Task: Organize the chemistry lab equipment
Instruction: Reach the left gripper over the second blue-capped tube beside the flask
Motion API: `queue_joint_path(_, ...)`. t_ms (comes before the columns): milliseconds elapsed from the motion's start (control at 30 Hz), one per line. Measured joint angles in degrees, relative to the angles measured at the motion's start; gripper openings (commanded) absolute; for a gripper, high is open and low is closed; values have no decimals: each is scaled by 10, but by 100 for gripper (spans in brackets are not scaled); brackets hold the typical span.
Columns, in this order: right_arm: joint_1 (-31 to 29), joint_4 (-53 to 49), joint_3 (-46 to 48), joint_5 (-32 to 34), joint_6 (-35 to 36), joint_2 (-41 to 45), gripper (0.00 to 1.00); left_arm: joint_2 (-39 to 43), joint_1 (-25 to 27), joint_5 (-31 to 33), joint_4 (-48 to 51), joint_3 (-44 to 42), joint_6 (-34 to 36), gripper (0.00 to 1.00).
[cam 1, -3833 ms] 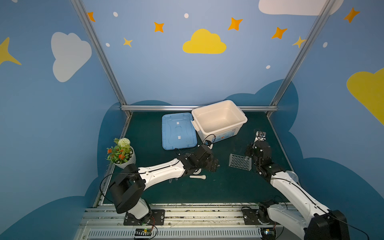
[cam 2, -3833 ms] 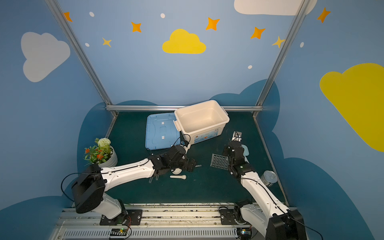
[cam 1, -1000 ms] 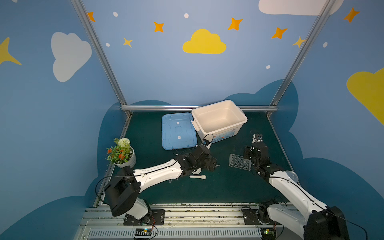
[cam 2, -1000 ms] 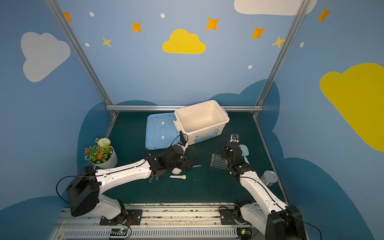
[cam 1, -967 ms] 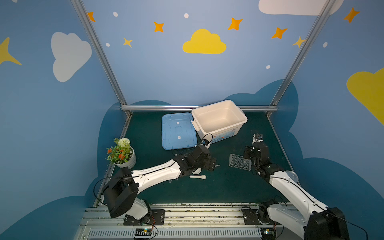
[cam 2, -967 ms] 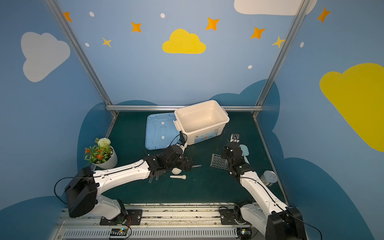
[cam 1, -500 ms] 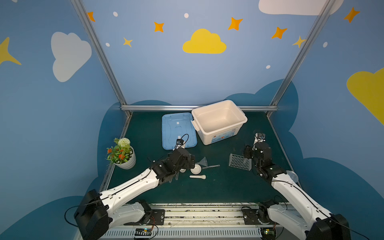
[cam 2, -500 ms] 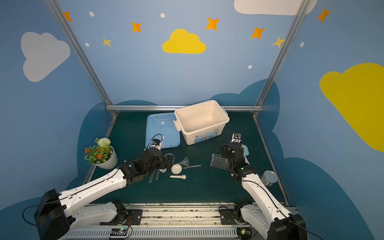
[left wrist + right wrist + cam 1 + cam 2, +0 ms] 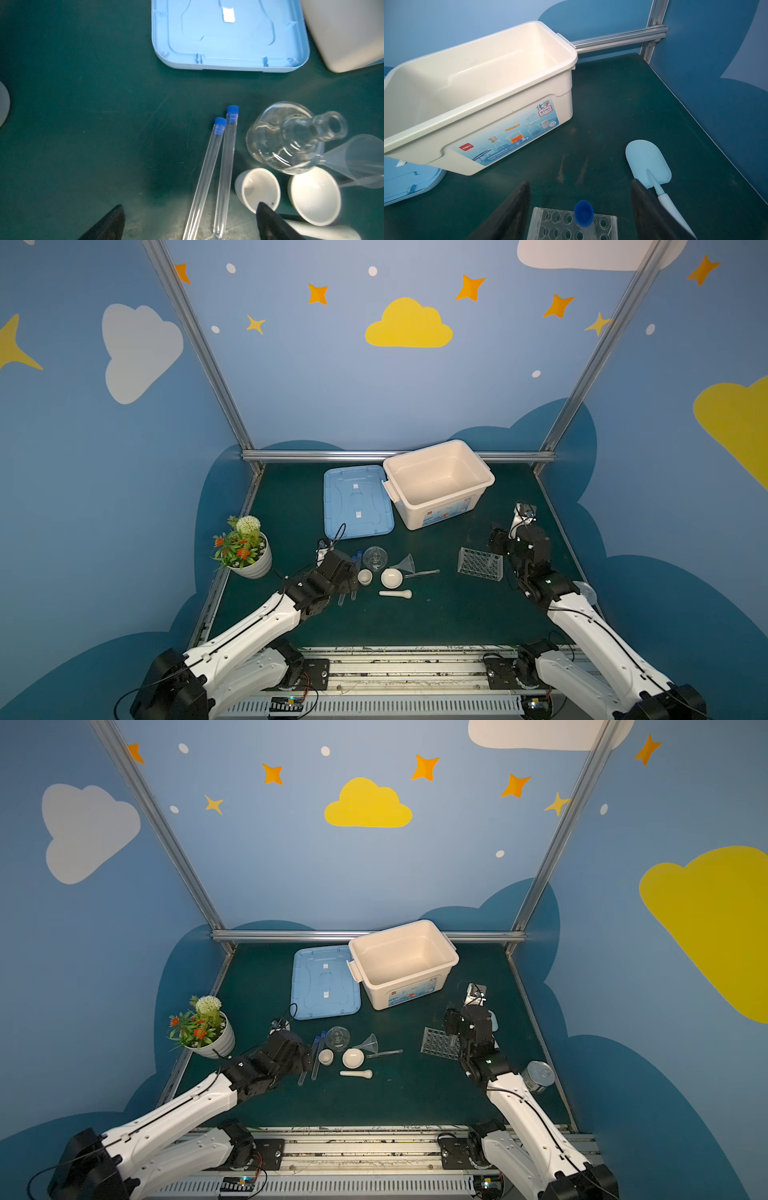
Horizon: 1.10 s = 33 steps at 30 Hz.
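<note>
Next, I lift a test tube with my left gripper and hold out its cap (image 9: 219, 121) to my right gripper, because the blue-capped test tubes (image 9: 313, 1059) lie far from the rack.
Two blue-capped test tubes (image 9: 218, 166) lie side by side on the green mat, between the spread fingers of my open left gripper (image 9: 190, 216), which hovers over their closed ends (image 9: 348, 577). Beside them stand a clear flask (image 9: 375, 558), a funnel (image 9: 407, 563), a small cup (image 9: 365, 576) and a white mortar (image 9: 391, 577), with the pestle (image 9: 395, 593) and a thin rod (image 9: 424, 573) nearby. One more tube (image 9: 583, 213) stands in the clear rack (image 9: 478, 564). My right gripper (image 9: 579, 185) is open above it, touching nothing.
The white bin (image 9: 436, 512) stands open at the back with its blue lid (image 9: 357, 502) flat on its left. A potted plant (image 9: 243, 547) sits at the left edge. A light blue scoop (image 9: 648, 162) and a tin (image 9: 538, 1075) lie on the right.
My left arm has pulled back from the middle to the two lying tubes. The right jaws have widened, leaving the tube standing in the rack.
</note>
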<state>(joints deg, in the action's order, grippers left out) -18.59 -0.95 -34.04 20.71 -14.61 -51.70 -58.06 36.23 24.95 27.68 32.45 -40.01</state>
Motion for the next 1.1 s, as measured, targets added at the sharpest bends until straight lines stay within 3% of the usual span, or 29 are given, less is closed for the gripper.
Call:
queue_joint_path(833, 0, -6, -24, -30, -22, 8, 77, -87, -47, -70, -56, -25, 0, 62)
queue_joint_path(1100, 0, -6, -24, -32, -26, 8, 77, -131, -49, -95, -79, -26, 12, 58)
